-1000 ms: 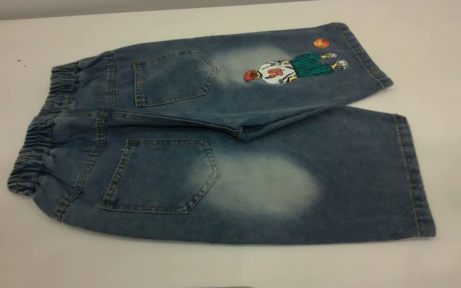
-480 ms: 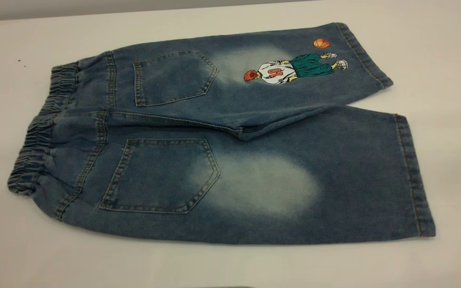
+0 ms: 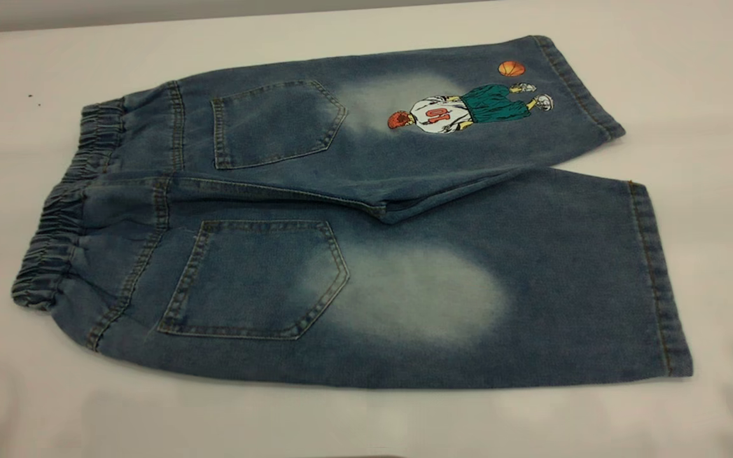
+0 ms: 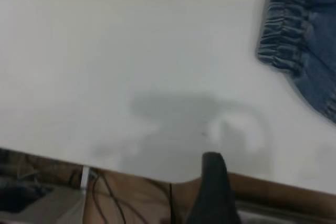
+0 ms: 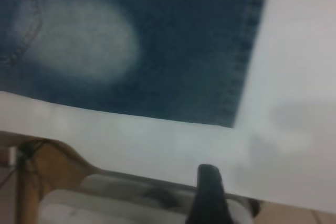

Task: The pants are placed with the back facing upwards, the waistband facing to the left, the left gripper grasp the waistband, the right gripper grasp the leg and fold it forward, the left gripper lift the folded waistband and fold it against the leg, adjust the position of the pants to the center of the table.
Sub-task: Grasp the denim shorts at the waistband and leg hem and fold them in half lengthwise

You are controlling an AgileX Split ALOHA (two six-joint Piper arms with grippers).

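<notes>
The waistband's near end [image 3: 35,285] lies flat next to open tabletop. My left gripper should keep moving toward the gathered edge [image 3: 49,244] until its fingers are on both sides of it, then close.
The pants [image 3: 354,210] lie flat on the white table [image 3: 691,83], back pockets up, with the waistband [image 3: 55,242] at the left. The leg [image 3: 468,292] with the pale oval is nearest the front edge, and the printed leg lies behind it. Neither gripper appears in the exterior view. In the left wrist view a black part of my left gripper [image 4: 212,187] hangs over the table's front edge, well away from the waistband [image 4: 283,35]. In the right wrist view my right gripper [image 5: 209,192] sits off the front edge, short of the leg [image 5: 157,51] and its hem.
Bare tabletop surrounds the shorts on all sides. A wooden frame [image 4: 131,192] and loose cables [image 4: 110,198] show under the table's front edge [image 4: 105,163]. A pale grey fixture [image 5: 105,203] sits below the edge on the right side.
The pants have not moved. Faint grey shadows have appeared on the table near the front edge, at the lower left and lower right.
</notes>
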